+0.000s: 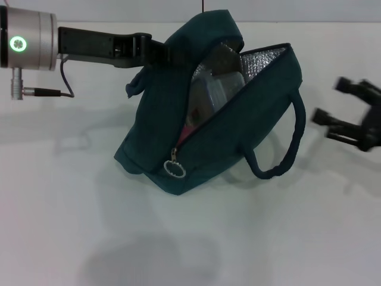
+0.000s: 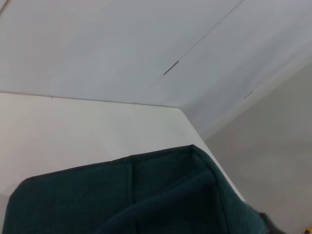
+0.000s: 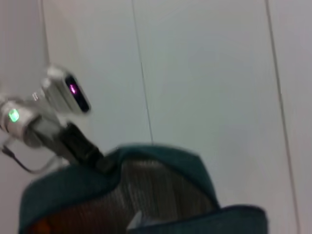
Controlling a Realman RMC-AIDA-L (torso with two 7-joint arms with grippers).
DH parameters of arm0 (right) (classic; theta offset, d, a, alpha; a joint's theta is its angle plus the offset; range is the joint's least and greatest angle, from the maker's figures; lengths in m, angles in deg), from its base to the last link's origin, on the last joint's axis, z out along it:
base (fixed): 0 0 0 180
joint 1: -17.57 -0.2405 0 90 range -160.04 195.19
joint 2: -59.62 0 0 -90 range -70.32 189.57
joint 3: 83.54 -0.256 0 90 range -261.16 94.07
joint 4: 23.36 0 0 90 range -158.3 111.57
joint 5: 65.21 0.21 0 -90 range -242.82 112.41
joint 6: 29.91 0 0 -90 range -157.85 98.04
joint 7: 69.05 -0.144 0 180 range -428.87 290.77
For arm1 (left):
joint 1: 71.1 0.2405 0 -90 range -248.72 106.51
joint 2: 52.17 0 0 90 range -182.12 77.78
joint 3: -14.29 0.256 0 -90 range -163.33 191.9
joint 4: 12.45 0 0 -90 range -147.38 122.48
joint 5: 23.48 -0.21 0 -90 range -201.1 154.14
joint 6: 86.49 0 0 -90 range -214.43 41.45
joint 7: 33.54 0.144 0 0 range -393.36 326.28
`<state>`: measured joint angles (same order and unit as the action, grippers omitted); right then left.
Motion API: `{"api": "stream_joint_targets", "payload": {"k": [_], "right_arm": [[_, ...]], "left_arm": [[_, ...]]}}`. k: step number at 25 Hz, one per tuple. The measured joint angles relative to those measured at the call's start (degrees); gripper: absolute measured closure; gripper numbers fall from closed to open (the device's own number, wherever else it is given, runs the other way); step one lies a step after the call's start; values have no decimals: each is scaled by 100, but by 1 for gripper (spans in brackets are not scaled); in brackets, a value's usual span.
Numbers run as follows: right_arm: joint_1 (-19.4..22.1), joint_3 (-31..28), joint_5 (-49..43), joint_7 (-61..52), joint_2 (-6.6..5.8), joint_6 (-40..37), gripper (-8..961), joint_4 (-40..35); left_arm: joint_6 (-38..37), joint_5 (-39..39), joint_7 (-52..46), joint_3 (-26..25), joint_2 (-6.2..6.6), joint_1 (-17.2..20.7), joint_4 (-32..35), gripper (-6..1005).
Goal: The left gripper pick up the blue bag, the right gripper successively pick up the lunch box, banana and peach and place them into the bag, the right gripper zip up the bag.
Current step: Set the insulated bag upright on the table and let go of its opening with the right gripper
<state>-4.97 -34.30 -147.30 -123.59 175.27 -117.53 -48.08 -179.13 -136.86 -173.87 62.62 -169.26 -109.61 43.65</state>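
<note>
The blue bag is slanted, its ring pull far from my right gripper, so I should pull the bag straight by its handle with my right gripper before I zip it.
The blue bag hangs tilted above the white table, its top unzipped and its silver lining showing. My left gripper is shut on the bag's upper handle at the back left. Inside the opening lies the translucent lunch box, with a pink patch below it that I cannot identify. No banana or peach shows clearly. The zipper's ring pull dangles at the low end of the opening. My right gripper hovers open to the right of the bag, holding nothing. The bag's fabric fills the left wrist view's lower part.
The bag's loose second handle loops out toward the right gripper. In the right wrist view the bag's open mouth and the left arm appear. White table lies around and in front of the bag.
</note>
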Motion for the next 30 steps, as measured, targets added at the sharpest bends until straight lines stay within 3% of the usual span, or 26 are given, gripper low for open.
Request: {"api": "stream_joint_targets", "payload": {"k": [7, 9, 12, 16, 20, 26, 30], "right_arm": [[-1345, 746, 22, -129, 34, 2034, 68, 904], [-1515, 759, 139, -164, 48, 2642, 68, 1015], [-1410, 722, 828, 11, 59, 2927, 68, 937], [-1015, 743, 2223, 720, 58, 2500, 67, 670], [-720, 758, 3171, 1241, 51, 1601, 67, 563], [-534, 918, 3307, 1430, 11, -431, 67, 403], [-384, 1206, 3312, 1129, 8, -728, 67, 95]], "left_arm": [[1, -1, -19, 13, -17, -25, -3, 952], [1, -1, -20, 16, -27, -24, -3, 952], [-1, 5, -20, 9, -34, 13, -3, 952], [-8, 46, -21, 1, -21, 137, -3, 951], [-32, 34, -19, 2, -24, 203, -3, 951], [-198, 76, 77, 28, -102, 349, -182, 951], [-347, 194, 348, 25, -175, 478, -447, 951]]}}
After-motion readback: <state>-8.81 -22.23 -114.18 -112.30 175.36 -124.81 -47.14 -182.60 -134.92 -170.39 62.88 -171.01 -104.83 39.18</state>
